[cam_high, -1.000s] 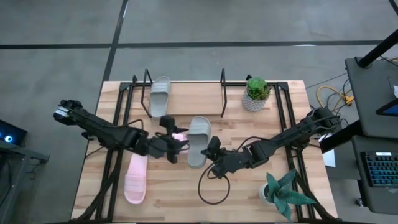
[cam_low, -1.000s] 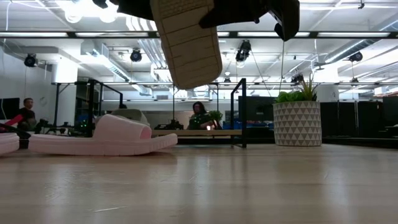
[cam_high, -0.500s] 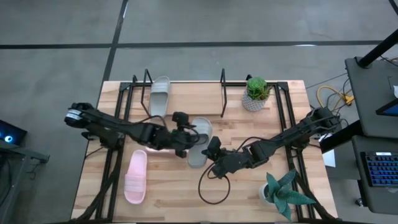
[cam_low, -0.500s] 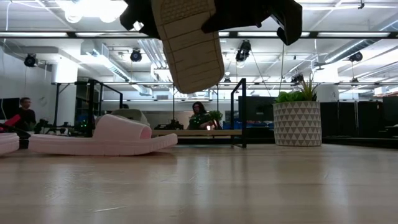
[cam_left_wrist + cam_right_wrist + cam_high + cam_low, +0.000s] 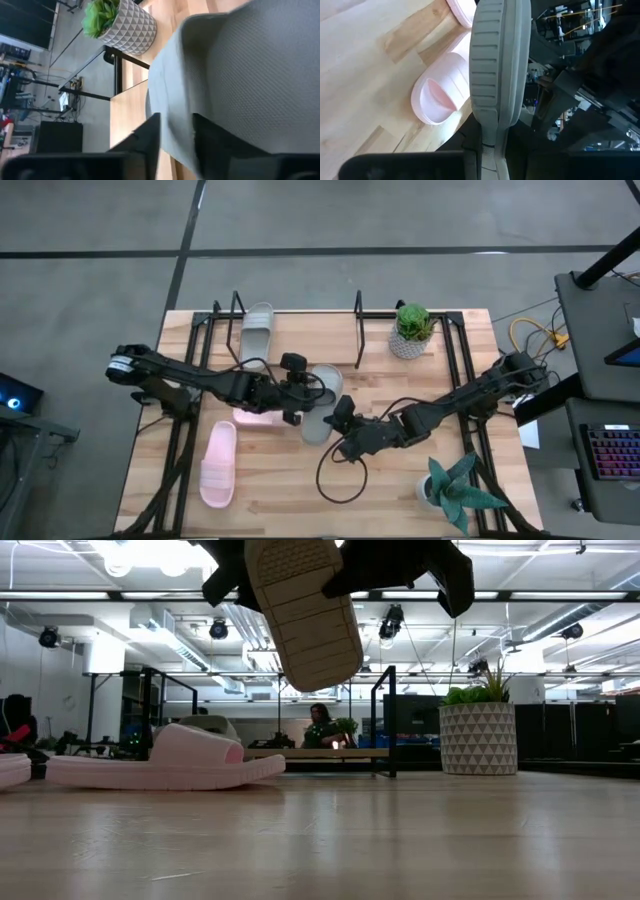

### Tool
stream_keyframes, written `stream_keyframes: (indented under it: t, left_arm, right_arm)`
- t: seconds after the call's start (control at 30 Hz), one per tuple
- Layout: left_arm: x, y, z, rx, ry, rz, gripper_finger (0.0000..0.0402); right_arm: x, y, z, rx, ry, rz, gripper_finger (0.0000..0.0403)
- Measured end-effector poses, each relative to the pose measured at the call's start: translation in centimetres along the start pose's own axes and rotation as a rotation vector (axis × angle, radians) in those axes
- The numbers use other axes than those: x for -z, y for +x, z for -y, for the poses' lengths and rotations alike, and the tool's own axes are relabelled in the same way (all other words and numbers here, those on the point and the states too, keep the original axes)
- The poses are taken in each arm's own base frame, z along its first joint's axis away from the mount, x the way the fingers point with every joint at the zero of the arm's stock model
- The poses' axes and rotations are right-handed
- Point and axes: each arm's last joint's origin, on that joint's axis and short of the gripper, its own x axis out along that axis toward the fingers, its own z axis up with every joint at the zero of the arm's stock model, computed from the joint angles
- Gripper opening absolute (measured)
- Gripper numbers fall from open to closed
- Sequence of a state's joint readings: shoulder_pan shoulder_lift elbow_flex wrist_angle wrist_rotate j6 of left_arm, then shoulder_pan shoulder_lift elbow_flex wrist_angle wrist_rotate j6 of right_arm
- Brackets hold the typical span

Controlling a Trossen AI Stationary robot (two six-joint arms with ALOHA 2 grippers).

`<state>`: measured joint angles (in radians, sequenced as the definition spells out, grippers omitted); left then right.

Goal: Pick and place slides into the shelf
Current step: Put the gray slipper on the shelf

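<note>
My right gripper is pinching the grey slide and my left gripper's fingers are around its edge but not yet shut, so next my left gripper needs to close on it, and then my right gripper will open and let go of its near end (image 5: 316, 428) before my left gripper carries it into the shelf (image 5: 288, 342).
A grey slide (image 5: 322, 402) hangs in the air over the table's middle, its ribbed sole (image 5: 305, 615) facing the low view. My right gripper (image 5: 336, 423) is shut on its near end. My left gripper (image 5: 303, 393) has reached in from the left and is around its left side but not yet shut. One pink slide (image 5: 250, 417) lies sole-down under my left arm, another (image 5: 218, 464) nearer the left front. A second grey slide (image 5: 257, 331) lies in the black wire shelf (image 5: 358, 330) at the far edge. My left gripper has the grey slide's raised side edge (image 5: 175, 125) between its two still-parted fingers (image 5: 148, 134), coming level from the table's left. My right gripper pinches the slide's near end (image 5: 487, 145) across sole and footbed, its fingers lying along the slide. The slide is lifted clear, held roughly level, sole down.
A potted plant (image 5: 412, 328) stands right of the shelf, and a spiky plant (image 5: 455, 485) stands at the near right corner. A black cable loop (image 5: 345, 475) lies in front of my right gripper. Black side rails run along both table edges.
My left gripper has moved right, from above the pink slide to the grey slide's left side. The grey slide has stayed lifted in my right gripper and has shifted a little. Both pink slides have stayed on the table.
</note>
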<state>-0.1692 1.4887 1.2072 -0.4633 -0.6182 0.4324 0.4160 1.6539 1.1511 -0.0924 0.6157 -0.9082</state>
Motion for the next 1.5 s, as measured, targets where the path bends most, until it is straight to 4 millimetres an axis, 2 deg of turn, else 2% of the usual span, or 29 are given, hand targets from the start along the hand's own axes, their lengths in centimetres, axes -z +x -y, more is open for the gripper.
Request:
stream_keyframes:
  t: [0.1,0.17,0.4,0.67,0.83,1.03,1.17,1.33,1.5]
  left_arm:
    - [0.1,0.1,0.0,0.002,0.043,-0.002,0.0034]
    - [0.0,0.1,-0.1,-0.002,0.047,-0.001,0.001]
    - [0.1,0.1,-0.1,-0.007,0.078,-0.006,0.0002]
    - [0.8,-0.8,-1.3,-0.133,0.148,-0.085,0.0001]
    - [2.6,-1.2,-2.1,-0.181,0.147,-0.147,0.0001]
    - [5.7,0.7,-2.6,-0.258,0.265,-0.318,0.0]
    - [7.4,2.4,-3.4,-0.267,0.33,-0.369,0.0]
    - [9.0,4.2,-5.0,-0.329,0.28,-0.337,0.0]
    - [11.3,5.7,-5.9,-0.341,0.363,-0.327,0.0]
  right_arm:
    - [0.0,0.0,0.0,0.004,0.002,0.0,0.0039]
    - [0.0,0.0,0.0,0.005,0.004,0.001,0.0039]
    - [-0.1,0.0,0.2,0.014,0.059,0.01,0.0046]
    - [0.2,-0.1,0.5,0.104,0.172,-0.087,0.0175]
    - [0.5,-0.3,0.4,0.111,0.237,-0.124,0.0205]
    - [0.6,-0.3,0.4,0.112,0.311,-0.126,0.0205]
    - [0.6,-0.3,0.4,0.115,0.348,-0.126,0.02]
    - [0.9,-0.2,0.0,0.107,0.359,-0.135,0.0194]
    - [1.4,-0.1,-0.9,0.092,0.342,-0.153,0.019]
